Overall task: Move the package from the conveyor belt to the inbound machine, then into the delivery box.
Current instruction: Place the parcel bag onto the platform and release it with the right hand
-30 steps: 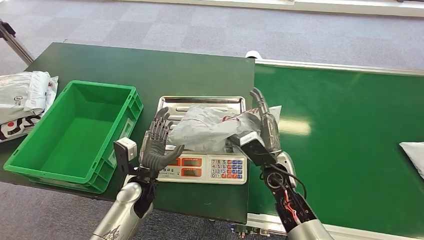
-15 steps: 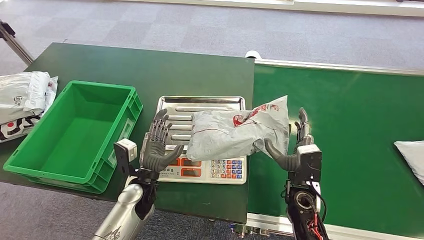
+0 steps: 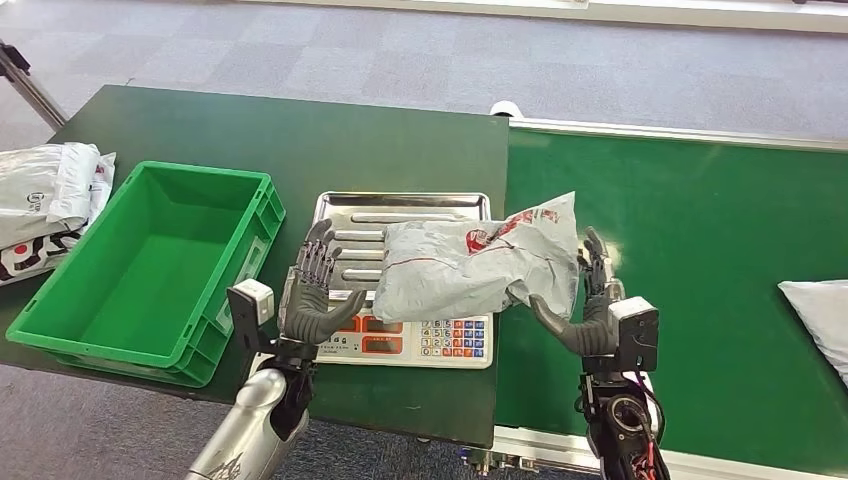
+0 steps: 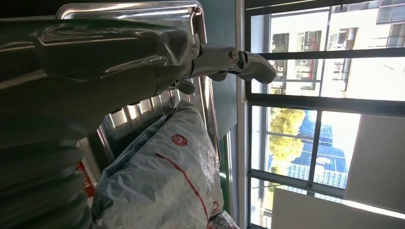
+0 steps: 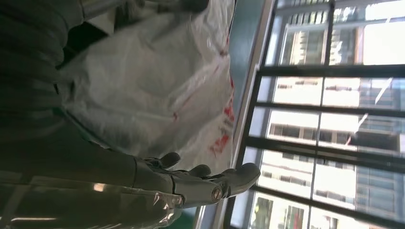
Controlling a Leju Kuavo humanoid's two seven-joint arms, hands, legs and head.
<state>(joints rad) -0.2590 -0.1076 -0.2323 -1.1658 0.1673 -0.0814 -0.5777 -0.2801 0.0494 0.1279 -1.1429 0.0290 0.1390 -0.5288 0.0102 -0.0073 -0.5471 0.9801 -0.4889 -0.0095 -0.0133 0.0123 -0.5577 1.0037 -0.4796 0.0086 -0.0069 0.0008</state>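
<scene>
I expect the gripped end of the grey plastic package [image 3: 465, 264] to bunch up into folds when I lift it with my left gripper, because loose wrinkles [image 3: 540, 262] run across the package.
The grey plastic package [image 3: 470, 265] with red print lies on the steel tray [image 3: 400, 205] of the weighing scale [image 3: 455, 338]; its right end sticks out past the tray toward the conveyor belt [image 3: 700, 250]. My left hand [image 3: 315, 295] stands open at the scale's left side, a short gap from the package's left end. My right hand [image 3: 595, 305] is open just right of the package, with its thumb below the bag's overhanging corner. The left wrist view shows the package [image 4: 162, 186] on the ribbed tray [image 4: 138, 119]. In the right wrist view the package [image 5: 153, 86] lies beyond my spread fingers [image 5: 210, 183].
A green crate [image 3: 205, 170] stands left of the scale on the dark green table. A pile of white bags [image 3: 50, 200] lies at the table's far left. Another pale package [image 3: 820, 310] sits on the belt at the right edge.
My right hand has let go of the package and drawn back to the right and toward me. The package now rests on the scale tray. The left hand has stayed put.
</scene>
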